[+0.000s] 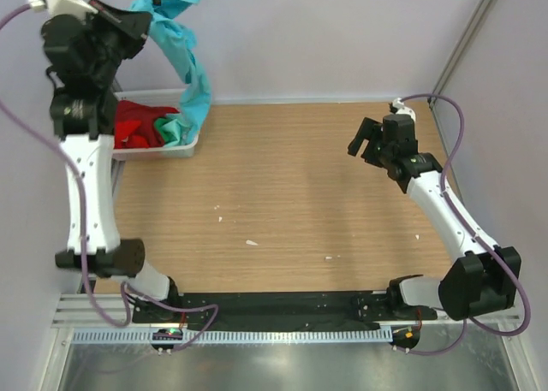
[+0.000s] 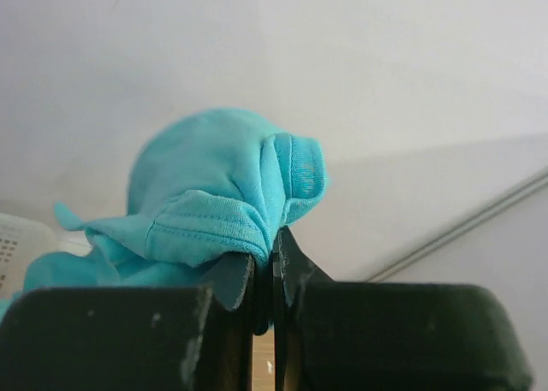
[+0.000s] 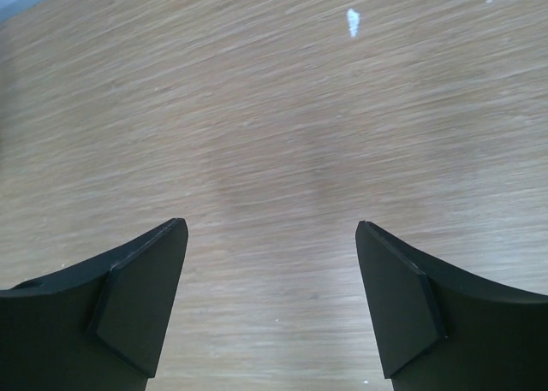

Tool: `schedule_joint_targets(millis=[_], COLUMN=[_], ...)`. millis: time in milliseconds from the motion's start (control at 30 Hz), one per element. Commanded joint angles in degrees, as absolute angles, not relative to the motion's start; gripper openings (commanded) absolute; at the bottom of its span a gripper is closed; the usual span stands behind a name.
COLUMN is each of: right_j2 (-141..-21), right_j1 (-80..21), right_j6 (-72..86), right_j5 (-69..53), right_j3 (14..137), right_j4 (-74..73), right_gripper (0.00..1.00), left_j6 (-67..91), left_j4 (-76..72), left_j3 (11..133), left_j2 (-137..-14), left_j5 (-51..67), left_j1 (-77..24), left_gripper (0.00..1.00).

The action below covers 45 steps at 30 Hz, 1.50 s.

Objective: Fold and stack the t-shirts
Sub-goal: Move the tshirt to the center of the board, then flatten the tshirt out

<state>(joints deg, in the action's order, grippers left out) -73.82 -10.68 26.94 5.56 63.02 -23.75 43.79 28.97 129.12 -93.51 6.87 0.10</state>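
Note:
My left gripper is holding up the turquoise t-shirt (image 1: 190,74) beside clear wood (image 1: 287,233), so my right gripper should stay open until the t-shirt is lying there and then close on its corner.
High at the back left, my left gripper (image 1: 144,20) is shut on a bunch of the turquoise t-shirt (image 1: 190,62). The shirt hangs from it in a long curve down into the white basket (image 1: 152,151). In the left wrist view the jaws (image 2: 267,247) pinch a fold of the turquoise t-shirt (image 2: 214,186) tightly. A red t-shirt (image 1: 133,126) and a mint green t-shirt (image 1: 175,131) lie crumpled in the basket. Over the bare wood at the right, my right gripper (image 1: 363,139) stands open, its jaws (image 3: 271,237) wide apart with nothing between them.
The wooden table (image 1: 291,203) carries a few small white specks (image 1: 252,242). The basket sits at the table's back left corner against the wall. A white speck (image 3: 353,21) lies ahead of the right gripper. A basket corner (image 2: 15,247) shows low at the left.

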Motion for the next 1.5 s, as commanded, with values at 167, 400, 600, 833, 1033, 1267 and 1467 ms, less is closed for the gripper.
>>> schedule_joint_targets(millis=[167, 400, 600, 833, 1033, 1267, 1467], right_j2=[-69.44, -67.85, -70.74, -79.17, -81.47, -83.58, -87.8], right_j1=[-16.17, -18.81, -23.88, -35.84, -37.7, -38.58, -39.11], right_j6=[26.63, 24.44, 21.54, 24.08, 26.28, 23.29, 24.08], right_j5=[0.44, -8.06, -24.31, -23.74, -21.36, -21.89, -21.01], right_j3=[65.3, 60.92, 57.58, 50.55, 43.78, 43.42, 45.09], right_j4=[-30.14, -29.1, -23.92, -20.31, -14.41, -14.59, -14.24], right_gripper=[0.88, 0.92, 0.91, 0.75, 0.72, 0.74, 0.7], left_j6=[45.0, 45.35, 38.68, 35.34, 31.74, 29.27, 27.86], left_j4=[33.75, 41.1, 49.38, 48.35, 36.66, 35.95, 35.85], left_j3=[101.3, 67.61, 62.32, 57.31, 57.65, 68.37, 72.77], left_j2=[-69.98, -51.6, -47.46, -58.87, -75.01, -92.19, -100.79], left_j5=[9.75, 5.37, 0.53, 6.07, 6.95, 5.54, 5.8], left_j1=[-9.21, -27.91, -31.64, -34.27, -35.68, -35.77, -35.68], left_gripper=[0.2, 0.87, 0.8, 0.73, 0.76, 0.58, 0.55])
